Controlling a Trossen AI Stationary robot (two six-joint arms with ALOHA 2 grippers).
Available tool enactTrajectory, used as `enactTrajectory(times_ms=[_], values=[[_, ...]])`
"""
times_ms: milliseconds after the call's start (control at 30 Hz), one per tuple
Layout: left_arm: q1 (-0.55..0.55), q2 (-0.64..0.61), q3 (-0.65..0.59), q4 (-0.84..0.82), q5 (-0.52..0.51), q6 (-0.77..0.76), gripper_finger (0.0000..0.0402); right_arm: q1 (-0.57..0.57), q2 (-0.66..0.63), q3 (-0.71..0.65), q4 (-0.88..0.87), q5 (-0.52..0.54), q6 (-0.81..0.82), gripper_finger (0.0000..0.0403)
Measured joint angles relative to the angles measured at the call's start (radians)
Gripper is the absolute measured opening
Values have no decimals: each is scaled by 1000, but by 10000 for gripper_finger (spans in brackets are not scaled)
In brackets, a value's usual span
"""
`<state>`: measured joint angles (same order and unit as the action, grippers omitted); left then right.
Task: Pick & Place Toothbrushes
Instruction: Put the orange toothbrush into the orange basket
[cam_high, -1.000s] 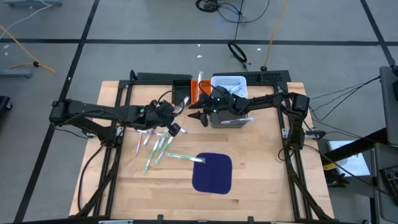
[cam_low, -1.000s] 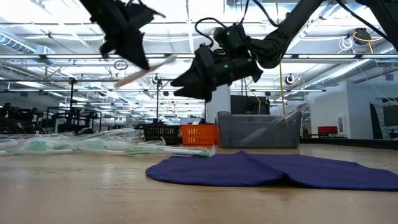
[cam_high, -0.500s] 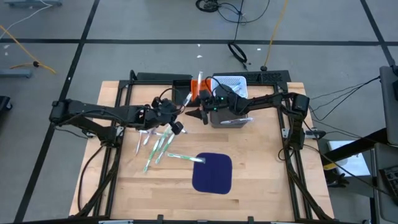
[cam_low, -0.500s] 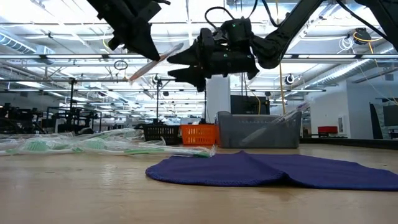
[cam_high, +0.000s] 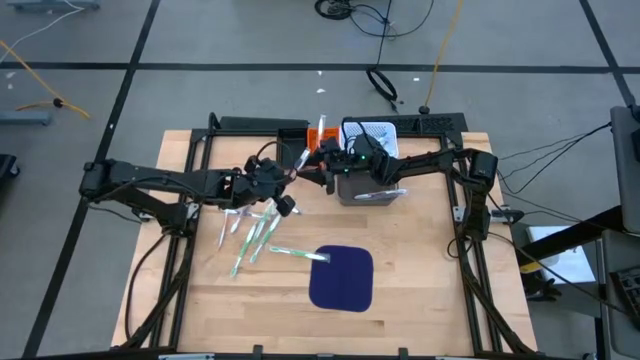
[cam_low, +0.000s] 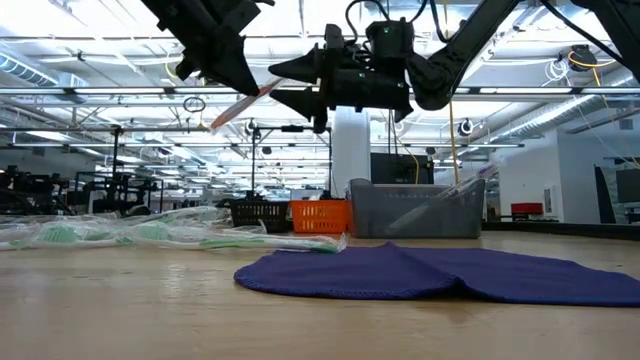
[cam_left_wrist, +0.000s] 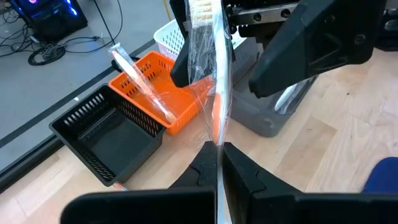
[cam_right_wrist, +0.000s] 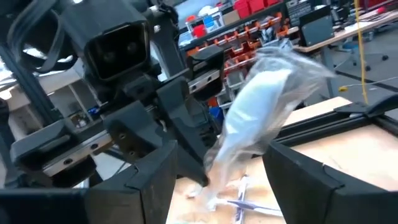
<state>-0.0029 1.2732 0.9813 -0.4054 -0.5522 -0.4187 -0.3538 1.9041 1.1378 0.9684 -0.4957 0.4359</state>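
My left gripper is holding the orange toothbrush by its handle. My right gripper should grab the free brush end and put the toothbrush down into the orange basket.
My left gripper hangs above the table's middle, shut on one toothbrush in a clear wrapper. My right gripper is open and level, facing the left one. Its two fingers stand on either side of the toothbrush's free brush end without visibly touching it. More wrapped toothbrushes lie flat in a loose pile on the table below the left gripper. One lies in the grey bin. My left gripper pinches the wrapped toothbrush between its two fingers at the handle end. The fingers slant down toward the table's right and far side, across the toothbrush. The toothbrush is lifted clear and slants upward, brush head at the free end.
A dark blue mat lies near the table's front middle. Along the far edge stand a black bin, an orange basket holding a wrapped toothbrush, and a white basket. Bare wood lies left and right.
My right gripper has risen, turned level and moved toward the left gripper, so its open fingers now straddle the toothbrush's free end. My left gripper has lifted the toothbrush slightly and then held still.
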Motion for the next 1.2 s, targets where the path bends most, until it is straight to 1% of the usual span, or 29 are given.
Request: enactTrajectory(times_ms=[67, 167, 267, 367, 400, 433, 667, 767, 933, 1067, 1200], values=[[0, 0, 0, 7, 1, 0, 1, 0, 0, 0, 0, 0, 12, 215], [0, 0, 0, 16, 1, 1, 4, 0, 0, 0, 0, 0, 24, 179], [0, 0, 0, 19, 1, 2, 1, 0, 0, 0, 0, 0, 23, 120], [0, 0, 0, 18, 0, 2, 6, 0, 0, 0, 1, -1, 9, 42], [0, 0, 0, 16, 0, 2, 8, 0, 0, 0, 3, -2, -3, 23], [0, 0, 0, 16, 1, 1, 10, 1, 0, 0, 6, 0, -12, 16], [0, 0, 0, 15, 1, 0, 5, -2, 0, 0, 7, -4, -10, 9], [0, 0, 0, 15, -1, 0, 11, -11, 0, 0, 7, -9, -6, 9], [0, 0, 0, 9, 4, 43, 52, -40, 0, 0, -21, -4, -7, 9], [0, 0, 0, -29, 5, 44, 86, -75, 0, 0, -51, -3, -2, 9], [0, 0, 0, -67, 5, 23, 110, -113, 0, 0, -96, -8, -5, 9]])
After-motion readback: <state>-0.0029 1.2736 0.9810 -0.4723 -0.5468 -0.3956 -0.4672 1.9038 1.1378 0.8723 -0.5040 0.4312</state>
